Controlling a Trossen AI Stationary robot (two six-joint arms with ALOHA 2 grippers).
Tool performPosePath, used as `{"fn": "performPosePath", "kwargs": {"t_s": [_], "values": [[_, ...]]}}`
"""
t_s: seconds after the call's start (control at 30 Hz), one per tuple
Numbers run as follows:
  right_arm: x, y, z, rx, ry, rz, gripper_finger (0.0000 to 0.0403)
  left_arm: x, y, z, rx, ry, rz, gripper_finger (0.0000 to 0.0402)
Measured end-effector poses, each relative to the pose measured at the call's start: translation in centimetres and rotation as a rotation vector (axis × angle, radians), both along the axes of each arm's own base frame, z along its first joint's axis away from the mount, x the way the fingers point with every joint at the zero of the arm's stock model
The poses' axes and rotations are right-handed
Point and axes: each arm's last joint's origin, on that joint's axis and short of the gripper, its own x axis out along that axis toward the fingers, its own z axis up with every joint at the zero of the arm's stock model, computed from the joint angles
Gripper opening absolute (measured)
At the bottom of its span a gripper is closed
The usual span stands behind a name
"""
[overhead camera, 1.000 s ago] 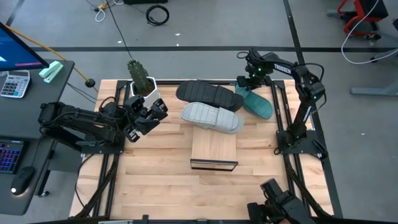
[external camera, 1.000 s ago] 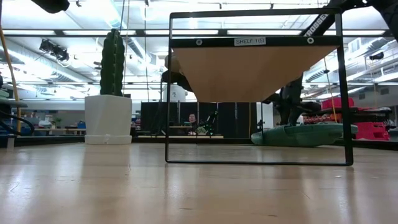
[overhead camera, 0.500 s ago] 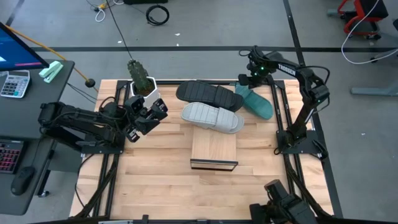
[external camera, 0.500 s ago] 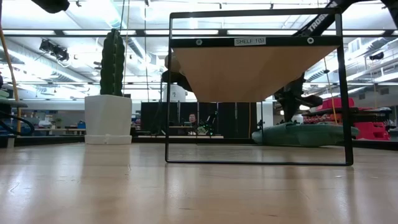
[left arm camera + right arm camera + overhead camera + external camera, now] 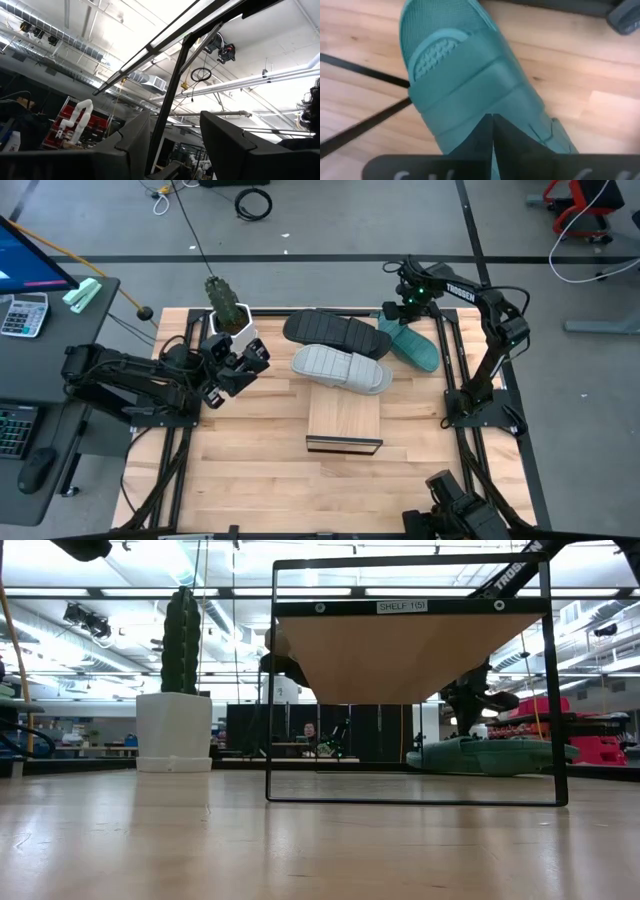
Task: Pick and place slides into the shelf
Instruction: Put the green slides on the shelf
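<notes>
The teal slide's strap (image 5: pixel 475 97) is under the shut fingers of my right gripper, so I should open the fingers, turn and slip a finger under the strap's heel-side edge (image 5: pixel 546 131).
My right gripper (image 5: pixel 393 315) is shut at the table's far right, pointing steeply down on the far end of the teal slide (image 5: pixel 418 348), whose ribbed strap (image 5: pixel 470 85) fills the right wrist view. The black slide (image 5: pixel 335 333) lies on the shelf at the far middle. In front of it, the light grey slide (image 5: pixel 342 370) rests across the middle of the shelf (image 5: pixel 345 420). The shelf is a light-wood board in a black frame (image 5: pixel 410 640). My left gripper (image 5: pixel 240 365) waits open at the left, tilted upward (image 5: pixel 175 145). My right gripper comes from above, slanting steeply down, its two fingers (image 5: pixel 482 132) closed together on the near edge of the teal slide's strap (image 5: pixel 485 107). The fingers hide how much of the strap lies between them. In the low view the slide (image 5: pixel 500 755) lies about level, close to the tabletop.
A cactus in a white pot (image 5: pixel 228 308) stands at the far left corner, also seen in the low view (image 5: pixel 175 710). Black frame rails (image 5: pixel 445 370) run along both table sides. Bare slatted tabletop (image 5: pixel 300 490) stretches in front of the shelf.
My right gripper has risen a little over the teal slide. In the low view the slide's end under the gripper has come up slightly and the slide has shifted a bit toward the right.
</notes>
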Motion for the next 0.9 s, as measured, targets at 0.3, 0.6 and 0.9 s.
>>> {"fn": "performPosePath", "kwargs": {"t_s": [0.3,0.6,0.9], "values": [[-1.3,0.4,1.5,-0.018,0.032,-0.069,0.0102,0.0,0.0,0.0,0.000,0.000,0.000,0.0184],[-1.3,2.0,1.6,0.022,0.031,-0.189,0.0226,0.0,0.0,0.0,0.001,0.000,0.001,0.0183],[-1.5,4.6,-0.6,-0.082,-0.175,-0.340,0.0218,0.0,0.0,0.0,0.012,-0.001,-0.011,0.0179]]}}
